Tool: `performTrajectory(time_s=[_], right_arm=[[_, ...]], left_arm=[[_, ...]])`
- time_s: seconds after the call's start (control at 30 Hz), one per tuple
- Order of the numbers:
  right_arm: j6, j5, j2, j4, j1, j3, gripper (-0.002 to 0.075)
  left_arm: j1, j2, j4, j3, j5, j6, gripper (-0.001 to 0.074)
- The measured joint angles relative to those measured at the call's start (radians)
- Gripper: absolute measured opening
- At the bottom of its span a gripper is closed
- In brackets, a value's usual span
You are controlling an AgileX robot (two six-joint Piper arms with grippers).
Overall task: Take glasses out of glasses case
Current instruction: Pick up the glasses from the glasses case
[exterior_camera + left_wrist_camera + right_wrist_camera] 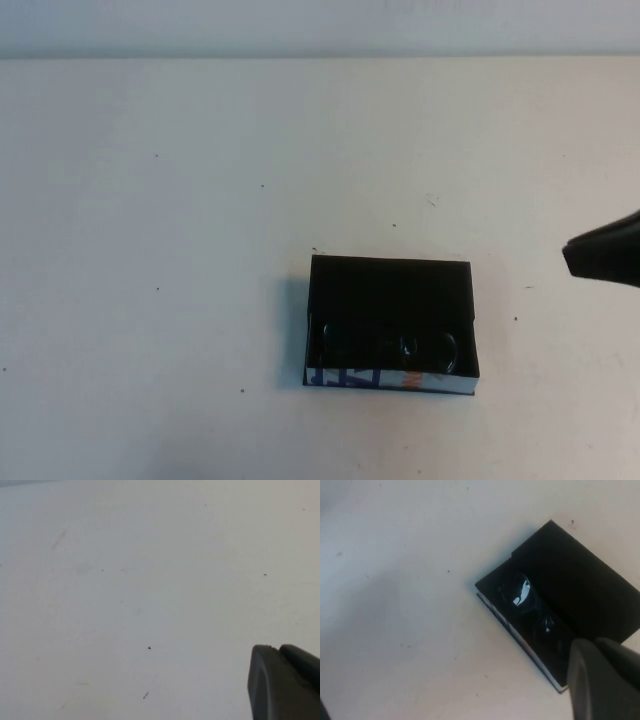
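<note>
The glasses (428,350) lie uncovered in the open glasses case, so my right gripper should keep moving to their bridge (390,347) until its fingers are on both sides of it, then close.
The black glasses case (390,290) lies on the white table, right of centre, its white printed front edge (385,379) facing me. The black glasses (400,348) lie inside it along the front edge; their shiny lenses show in the right wrist view (520,594), inside the case (580,580). My right gripper (600,250) hangs at the right edge of the high view, to the right of the case and apart from it; its fingers (600,680) lie together, holding nothing. My left gripper (280,652) shows only in the left wrist view, fingers together over bare table.
The white table (200,250) carries only small dark specks. Its far edge meets a pale wall at the top of the high view.
</note>
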Motion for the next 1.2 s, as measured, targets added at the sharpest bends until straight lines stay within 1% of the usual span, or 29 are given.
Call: performTrajectory(time_s=[0.17,0.37,0.6,0.73,0.77,0.83,1.03,1.1,1.2], right_arm=[[-0.025,0.036,0.15,-0.139,0.091,-0.178,-0.0018],[-0.027,0.047,0.337,-0.289,0.255,-0.343,-0.0018],[-0.012,0.049,0.572,-0.547,0.433,-0.457,-0.0018],[0.033,0.037,0.662,-0.609,0.484,-0.493,-0.0001],[0.036,0.026,0.677,-0.609,0.49,-0.493,0.0009],[0.041,-0.001,0.714,-0.607,0.501,-0.493,0.0056],[0.043,-0.079,0.808,-0.607,0.544,-0.499,0.0292],[0.043,-0.092,0.833,-0.604,0.557,-0.501,0.0333],[0.043,-0.107,0.872,-0.6,0.575,-0.5,0.0342]], left_arm=[[0.0,0.0,0.0,0.0,0.0,0.0,-0.0004],[0.0,0.0,0.0,0.0,0.0,0.0,-0.0004],[0.0,0.0,0.0,0.0,0.0,0.0,-0.0004],[0.0,0.0,0.0,0.0,0.0,0.0,-0.0004],[0.0,0.0,0.0,0.0,0.0,0.0,-0.0004],[0.0,0.0,0.0,0.0,0.0,0.0,-0.0004],[0.0,0.0,0.0,0.0,0.0,0.0,-0.0005],[0.0,0.0,0.0,0.0,0.0,0.0,-0.0004],[0.0,0.0,0.0,0.0,0.0,0.0,-0.0004]])
